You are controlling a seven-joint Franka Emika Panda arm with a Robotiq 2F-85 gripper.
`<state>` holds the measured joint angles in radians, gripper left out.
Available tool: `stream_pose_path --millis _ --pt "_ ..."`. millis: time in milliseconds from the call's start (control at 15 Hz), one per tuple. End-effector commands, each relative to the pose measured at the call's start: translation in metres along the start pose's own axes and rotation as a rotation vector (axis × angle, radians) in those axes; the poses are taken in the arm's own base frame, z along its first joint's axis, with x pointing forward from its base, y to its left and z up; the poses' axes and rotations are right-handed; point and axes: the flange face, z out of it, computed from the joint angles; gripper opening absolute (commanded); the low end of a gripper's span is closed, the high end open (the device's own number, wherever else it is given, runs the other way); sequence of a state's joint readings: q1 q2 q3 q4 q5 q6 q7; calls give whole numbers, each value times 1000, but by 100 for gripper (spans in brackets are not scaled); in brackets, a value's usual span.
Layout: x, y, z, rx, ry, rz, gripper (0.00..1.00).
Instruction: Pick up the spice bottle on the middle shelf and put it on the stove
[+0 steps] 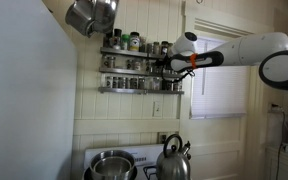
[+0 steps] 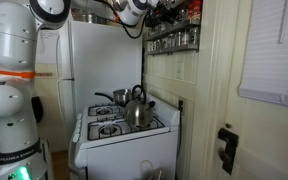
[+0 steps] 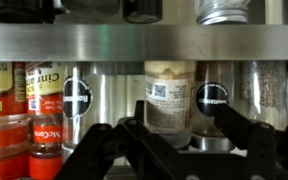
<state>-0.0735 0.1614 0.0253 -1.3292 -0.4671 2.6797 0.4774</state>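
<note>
My gripper needs to finish closing, because its fingers are already on either side of the spice bottle, before pulling the spice bottle out.
In the wrist view the spice bottle, a small pale jar with a white label, stands upright straight ahead among the other jars. My gripper is open, with one dark finger on each side of the bottle. The left finger overlaps its lower left edge and a gap shows on the right. In an exterior view the gripper is at the right end of the middle shelf of the grey wall rack. The white stove stands below, with its back panel under the rack.
Red-capped spice jars and jars with black labels flank the bottle. A metal band runs above it. A kettle and a steel pot sit on the stove. A pan hangs up high. A white fridge stands beside the stove.
</note>
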Motion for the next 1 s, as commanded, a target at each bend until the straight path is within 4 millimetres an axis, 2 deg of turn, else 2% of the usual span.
stream_pose_path --millis 0,67,133,200,333,467,667,733,867,933 --pt "1 -1 5 -14 10 9 68" --pt "0 -1 5 -15 10 10 49" --pt "0 0 5 -13 8 13 47" --pt "0 0 5 -14 8 13 51" --pt "-1 2 4 -15 5 16 43" --pt "-1 2 5 -13 4 17 47" --pt "-1 3 4 -13 6 15 46" --pt "-2 3 5 -13 6 10 50" --pt "-1 4 6 -16 26 7 69" --pt "-2 4 8 -13 28 4 64"
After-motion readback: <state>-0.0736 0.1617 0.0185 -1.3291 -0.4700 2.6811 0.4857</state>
